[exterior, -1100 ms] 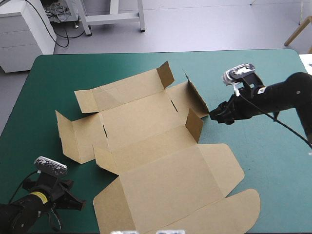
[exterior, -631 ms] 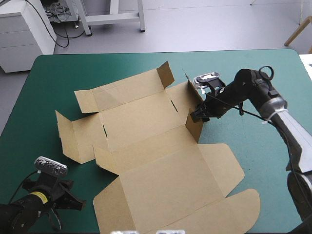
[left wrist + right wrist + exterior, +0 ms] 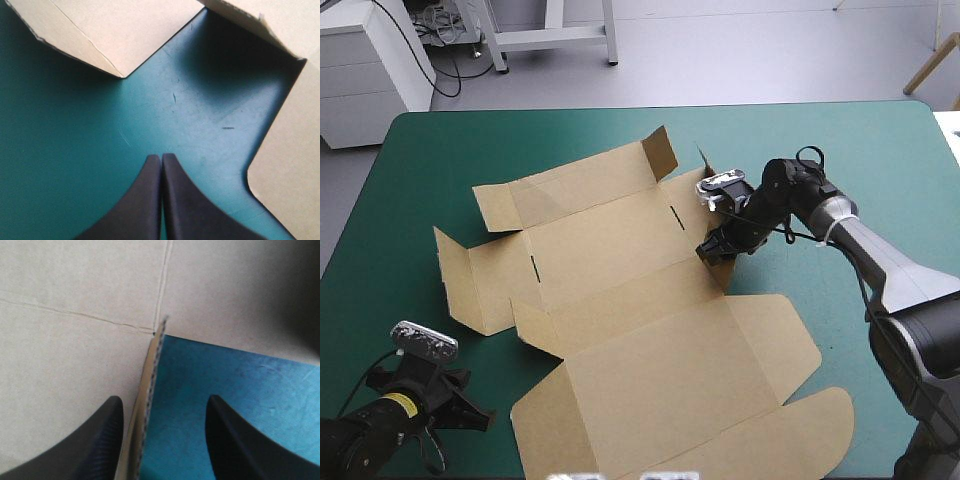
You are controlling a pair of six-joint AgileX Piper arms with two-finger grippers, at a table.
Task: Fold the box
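My gripper will turn the whole sheet along when it pulls the small raised flap (image 3: 722, 272), because the brown box lies flat with its panels joined (image 3: 645, 327) along creases.
The brown box (image 3: 620, 250) lies mostly flat as a cut sheet in the middle of the table, with a few small flaps raised. My right gripper (image 3: 712, 250) is down at the upright flap (image 3: 725, 276) on the sheet's right side. In the right wrist view it is open (image 3: 165, 399), and the flap's thin edge (image 3: 150, 385) stands between the fingers, closer to one of them. My left gripper (image 3: 480, 418) rests shut near the table's front left corner. In its wrist view the gripper (image 3: 161, 160) points at bare cover between two box edges (image 3: 115, 35).
The lid's rounded tongue (image 3: 810, 425) reaches close to the table's front edge. Teal-green cover (image 3: 880, 180) shows to the right of the sheet and along the far edge. Another raised flap (image 3: 660, 152) stands at the sheet's far side.
My right gripper has moved left from the cover beside the box's right wall onto the small upright flap. The left arm and the sheet have stayed put.
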